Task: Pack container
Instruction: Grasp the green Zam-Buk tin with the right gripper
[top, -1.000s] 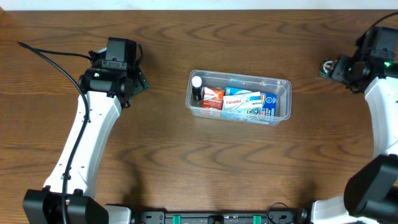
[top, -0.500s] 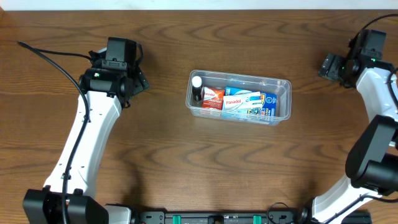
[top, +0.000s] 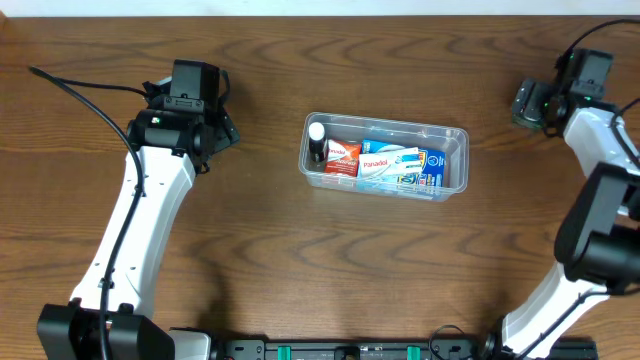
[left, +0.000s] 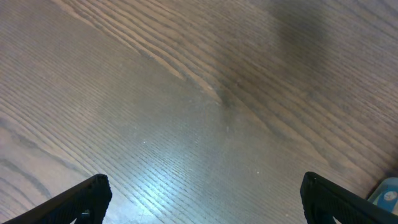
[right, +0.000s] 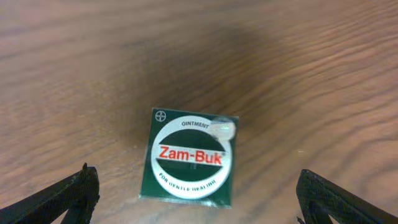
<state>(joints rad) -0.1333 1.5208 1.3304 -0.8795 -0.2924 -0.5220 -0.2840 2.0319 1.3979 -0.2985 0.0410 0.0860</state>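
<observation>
My right gripper should keep going down, as the green Zam-Buk box is clear of neighbours and its side edges (right: 147, 155) face the open fingers. It should close once they straddle the box (right: 189, 158).
The clear container (top: 456, 133) stands in the middle of the table. It holds a small white-capped bottle (top: 317, 138), a red box (top: 343, 157), a Panadol box (top: 386, 160) and a blue box (top: 430, 168). My right gripper (top: 530, 102) is at the far right, well apart from the container. In the right wrist view it is open (right: 196, 200) above a green Zam-Buk ointment box (right: 189, 155) that lies flat on the wood between the fingers. My left gripper (top: 190, 100) is far left of the container, open and empty (left: 205, 199) over bare wood.
A black cable (top: 80, 85) runs from the left edge to the left arm. A pale blue corner (left: 388, 191) shows at the lower right edge of the left wrist view. The table's far edge (top: 320, 8) is close behind both grippers.
My right arm has swung its wrist towards the far edge and slightly left, settling over the green box. The left arm and the container have not moved.
</observation>
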